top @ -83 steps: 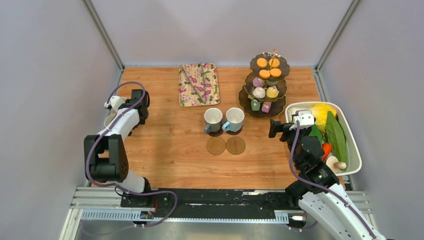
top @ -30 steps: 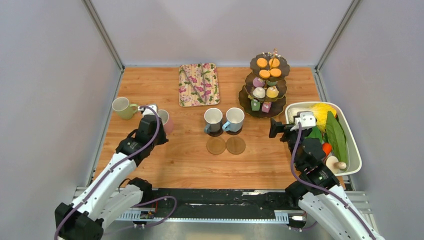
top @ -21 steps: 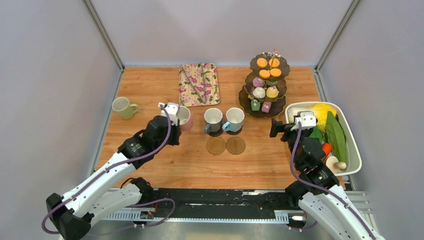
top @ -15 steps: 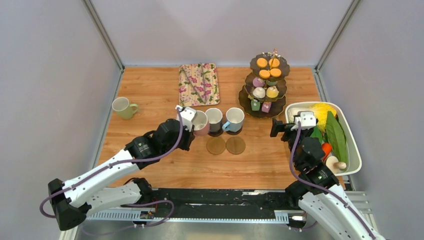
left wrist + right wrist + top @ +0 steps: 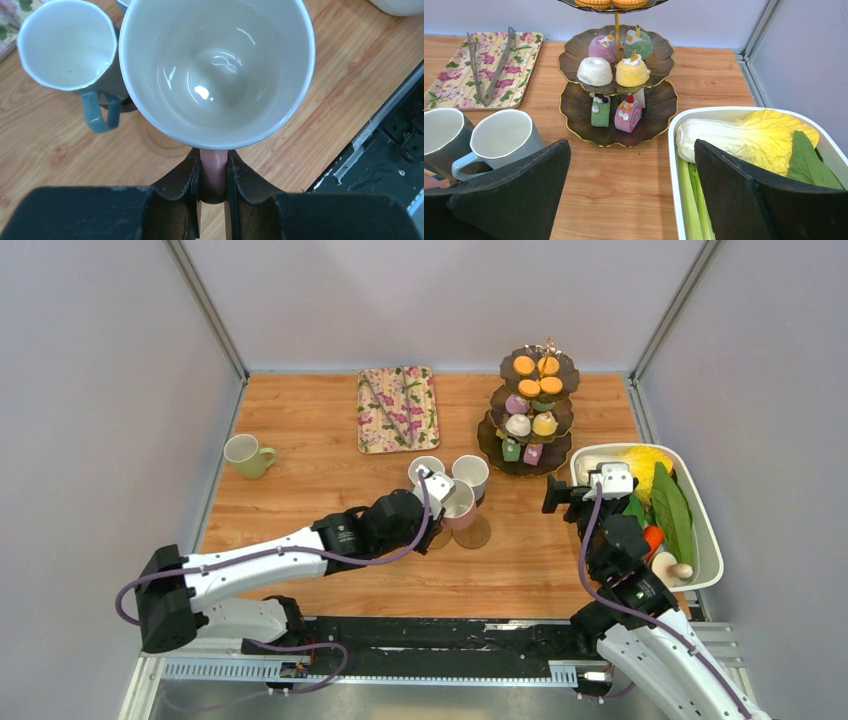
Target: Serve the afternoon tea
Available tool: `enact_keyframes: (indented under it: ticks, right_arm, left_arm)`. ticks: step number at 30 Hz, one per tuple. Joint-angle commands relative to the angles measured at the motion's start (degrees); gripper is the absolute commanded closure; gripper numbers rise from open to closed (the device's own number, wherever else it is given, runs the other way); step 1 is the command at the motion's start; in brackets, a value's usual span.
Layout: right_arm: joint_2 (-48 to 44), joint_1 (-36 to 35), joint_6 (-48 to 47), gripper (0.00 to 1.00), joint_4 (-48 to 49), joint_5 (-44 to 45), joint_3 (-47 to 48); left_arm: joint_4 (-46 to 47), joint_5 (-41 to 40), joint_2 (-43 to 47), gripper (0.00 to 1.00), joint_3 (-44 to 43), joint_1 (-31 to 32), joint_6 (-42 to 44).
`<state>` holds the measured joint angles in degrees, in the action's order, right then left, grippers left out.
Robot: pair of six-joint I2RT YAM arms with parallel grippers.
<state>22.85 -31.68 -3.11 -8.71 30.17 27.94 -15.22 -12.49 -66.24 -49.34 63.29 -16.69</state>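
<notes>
The pink mug is upright and the coaster before the light blue mug is free, so my left gripper should keep lowering until the pink mug rests there.
My left gripper is shut on the handle of a pink mug, held upright. The mug is just in front of the teal mug and the light blue mug, which stand on dark coasters. One free coaster shows by the pink mug's near right side. Another coaster peeks out under its rim. A green mug stands at far left. The three-tier stand holds colourful cakes. My right gripper is open and empty beside the tub.
A floral tray with metal tongs lies at the back centre. A white tub of vegetables, with a cabbage, sits at the right edge. Grey walls enclose the table on three sides.
My left arm has swung from the left edge to the centre, carrying the pink mug to the free coasters. The green mug stayed behind. The right arm has not moved.
</notes>
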Motion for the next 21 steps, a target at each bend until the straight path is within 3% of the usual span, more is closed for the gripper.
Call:
enact_keyframes:
  ticks: [1, 7, 21]
  right_arm:
    - [0.09, 0.2, -0.4, 0.0, 1.66, 0.68, -0.43]
    - [0.06, 0.22, -0.41, 0.0, 1.59, 0.76, -0.52]
    - [0.01, 0.21, -0.23, 0.0, 1.59, 0.02, -0.56]
  left_arm:
    - [14.48, -3.8, -5.28, 1.0, -1.08, 1.73, 0.5]
    - [20.27, -5.91, -12.88, 1.0, -1.04, 2.86, -0.56]
    - [21.43, -5.56, -24.01, 1.0, -3.06, 3.5, -1.75]
